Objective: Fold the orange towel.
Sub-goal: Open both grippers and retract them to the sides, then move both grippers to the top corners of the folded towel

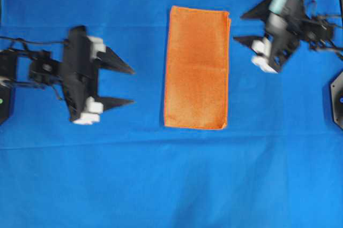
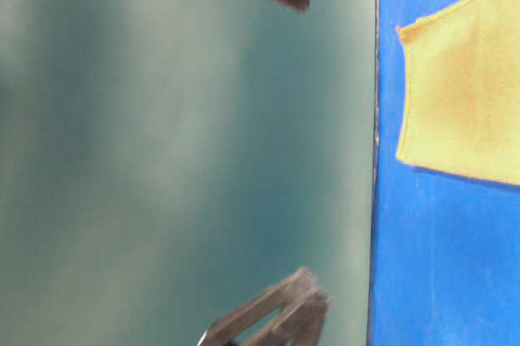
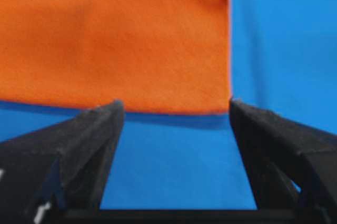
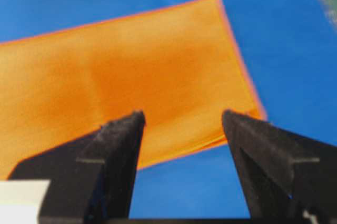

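Observation:
My grippers are open on either side of the orange towel, whose upper edge point(image 1: 201, 9) lies thin and slightly wavy. The towel point(image 1: 196, 67) will sag between them and fold over when I next grip that edge and carry it.
The orange towel point(image 1: 196, 67) lies flat on the blue cloth as a tall folded rectangle in the middle of the overhead view. Its doubled edge runs along the right side. To its left, my left gripper point(image 1: 130, 84) stands open and empty, its fingertips pointing at the towel, a clear gap of blue between them. The towel's near edge point(image 3: 116, 45) fills the top of the left wrist view. My right gripper point(image 1: 241, 27) is open and empty by the towel's upper right corner, raised off it. In the right wrist view the towel point(image 4: 121, 77) lies just beyond the fingertips point(image 4: 134, 121).
A large blue cloth point(image 1: 171, 185) covers the whole table, with slight creases toward the front. The table-level view shows the cloth's edge point(image 2: 375, 151) against a green backdrop. A dark arm base point(image 1: 337, 99) stands at the right edge.

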Tool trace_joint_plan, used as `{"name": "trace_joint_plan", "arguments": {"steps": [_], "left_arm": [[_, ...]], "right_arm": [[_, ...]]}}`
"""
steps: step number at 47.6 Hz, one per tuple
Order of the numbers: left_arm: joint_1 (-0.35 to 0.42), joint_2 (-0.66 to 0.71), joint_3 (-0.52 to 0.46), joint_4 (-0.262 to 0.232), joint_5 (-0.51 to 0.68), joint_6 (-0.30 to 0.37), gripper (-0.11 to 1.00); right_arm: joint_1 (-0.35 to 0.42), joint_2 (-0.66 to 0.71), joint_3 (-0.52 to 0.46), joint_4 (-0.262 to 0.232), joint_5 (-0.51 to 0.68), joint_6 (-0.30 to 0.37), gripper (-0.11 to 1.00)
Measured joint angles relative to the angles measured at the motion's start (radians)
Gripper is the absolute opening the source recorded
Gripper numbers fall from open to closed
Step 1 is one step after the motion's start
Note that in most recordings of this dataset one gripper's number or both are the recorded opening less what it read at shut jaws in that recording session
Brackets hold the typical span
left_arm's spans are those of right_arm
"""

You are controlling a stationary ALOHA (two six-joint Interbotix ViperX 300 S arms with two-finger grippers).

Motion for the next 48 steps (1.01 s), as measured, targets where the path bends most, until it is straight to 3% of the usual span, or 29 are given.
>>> {"name": "trace_joint_plan", "arguments": {"steps": [8,18,48], "left_arm": [[0.044,-0.095,0.107,0.0,-0.103,0.0,0.74],[0.061,-0.161,0.193,0.0,-0.167,0.0,0.74],[0.071,-0.153,0.193,0.0,-0.186,-0.002,0.74]], "right_arm": [[0.064,-0.124,0.13,0.012,-0.084,0.078,0.63],[0.072,-0.212,0.256,0.012,-0.181,0.14,0.63],[0.063,-0.216,0.244,0.012,-0.196,0.14,0.63]]}}
